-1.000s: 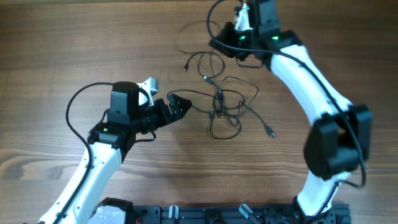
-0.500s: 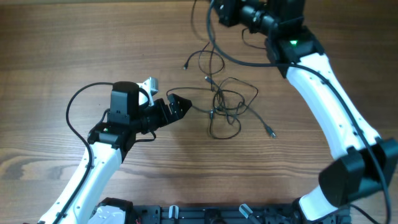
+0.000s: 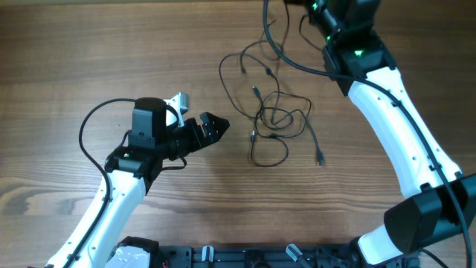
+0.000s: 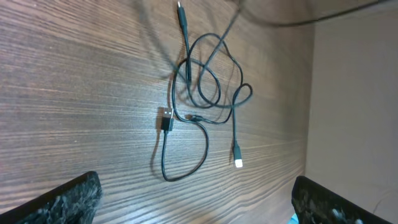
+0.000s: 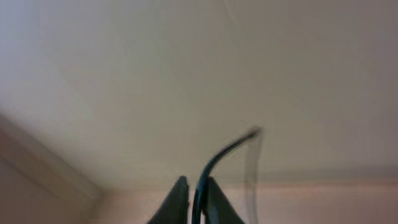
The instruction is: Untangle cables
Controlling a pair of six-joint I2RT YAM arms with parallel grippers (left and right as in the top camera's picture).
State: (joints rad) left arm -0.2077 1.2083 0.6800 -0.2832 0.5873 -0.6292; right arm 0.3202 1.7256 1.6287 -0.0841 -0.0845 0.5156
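Observation:
The raised cable's tail still trails across the tangle's far loop [image 3: 243, 59], so my right gripper should swing the cable aside and lay it on the open wood [image 3: 355, 152] beside the tangle.
The cables [image 3: 274, 117] are thin black wires in loose tangled loops at the table's middle, with small plug ends spread around. In the left wrist view the cables [image 4: 200, 93] lie ahead, one plug silver-tipped [image 4: 238, 163]. My left gripper [image 3: 216, 126] is open and empty, left of the tangle; its fingers sit at the frame's lower corners [image 4: 193, 205]. My right gripper [image 5: 194, 194] is raised toward the far edge, pointing up at the wall, shut on a thin black cable [image 5: 217, 158] that trails down to the tangle. Its fingers are out of the overhead view.
The wooden table [image 3: 89, 59] spreads all around. Thicker black arm cables [image 3: 286, 56] loop by the left arm [image 3: 89, 123] and the right arm. A pale wall borders the table in the left wrist view [image 4: 354, 93].
My right arm has lifted up and away toward the far edge with a cable pinched, pulling the tangle looser and slightly toward the far side. The left arm has not moved.

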